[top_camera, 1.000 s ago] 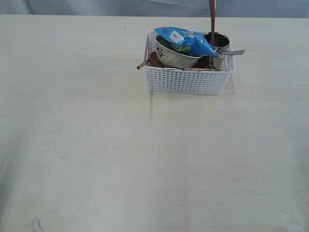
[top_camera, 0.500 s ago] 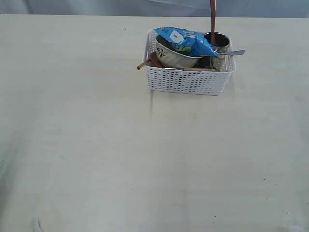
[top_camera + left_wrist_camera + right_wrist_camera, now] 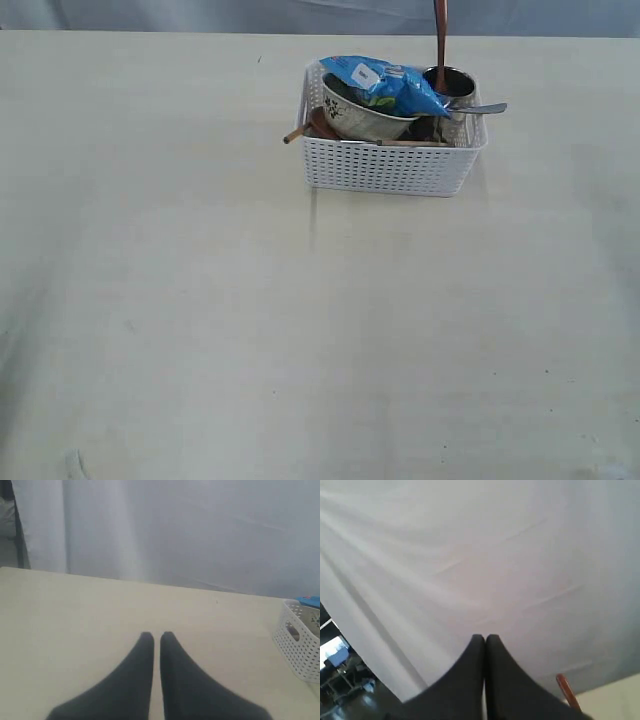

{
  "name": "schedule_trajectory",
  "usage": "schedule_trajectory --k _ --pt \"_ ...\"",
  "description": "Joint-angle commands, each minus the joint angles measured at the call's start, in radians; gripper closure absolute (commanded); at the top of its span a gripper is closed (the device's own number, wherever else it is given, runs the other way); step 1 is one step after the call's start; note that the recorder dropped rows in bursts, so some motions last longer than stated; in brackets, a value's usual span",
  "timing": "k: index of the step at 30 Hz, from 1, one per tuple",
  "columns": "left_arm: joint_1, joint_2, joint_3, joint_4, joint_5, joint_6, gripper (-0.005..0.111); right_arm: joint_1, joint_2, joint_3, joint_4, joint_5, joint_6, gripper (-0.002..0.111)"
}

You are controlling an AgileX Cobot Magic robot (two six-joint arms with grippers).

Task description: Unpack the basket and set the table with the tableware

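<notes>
The blue snack bag on top covers the cream bowl (image 3: 362,122), so my right gripper should keep heading toward the bag (image 3: 388,84) until its fingers close on it.
The white basket (image 3: 388,166) stands at the back of the table (image 3: 200,300). In it are the cream bowl (image 3: 357,118), a steel cup (image 3: 455,84) with the red-brown spoon (image 3: 440,40) standing upright, a fork (image 3: 482,108) and wooden sticks (image 3: 296,133) poking over the rim. A blue snack bag (image 3: 385,82) lies across the bowl. Neither gripper shows in the exterior view. My left gripper (image 3: 156,636) is shut on nothing, low over the table, with the basket (image 3: 299,645) well off to one side. My right gripper (image 3: 484,637) is shut and empty, facing the curtain, with the spoon handle (image 3: 568,691) beside it.
A pale curtain (image 3: 175,530) hangs behind the table's far edge. Bare tabletop stretches in front of and to the left of the basket.
</notes>
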Motion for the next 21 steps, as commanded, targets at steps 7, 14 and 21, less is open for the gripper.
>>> schedule_trajectory --k 7,14,21 --pt "0.005 -0.004 0.004 -0.005 -0.001 0.004 0.101 0.075 0.513 -0.754 -0.136 1.171 -0.501 0.108" --pt "0.005 -0.004 0.004 -0.005 -0.001 0.004 0.101 0.242 0.842 -0.999 -0.042 1.374 -0.929 0.078" --pt "0.005 -0.004 0.004 -0.005 -0.001 0.004 0.101 0.336 0.965 -1.070 -0.079 1.351 -0.927 0.054"
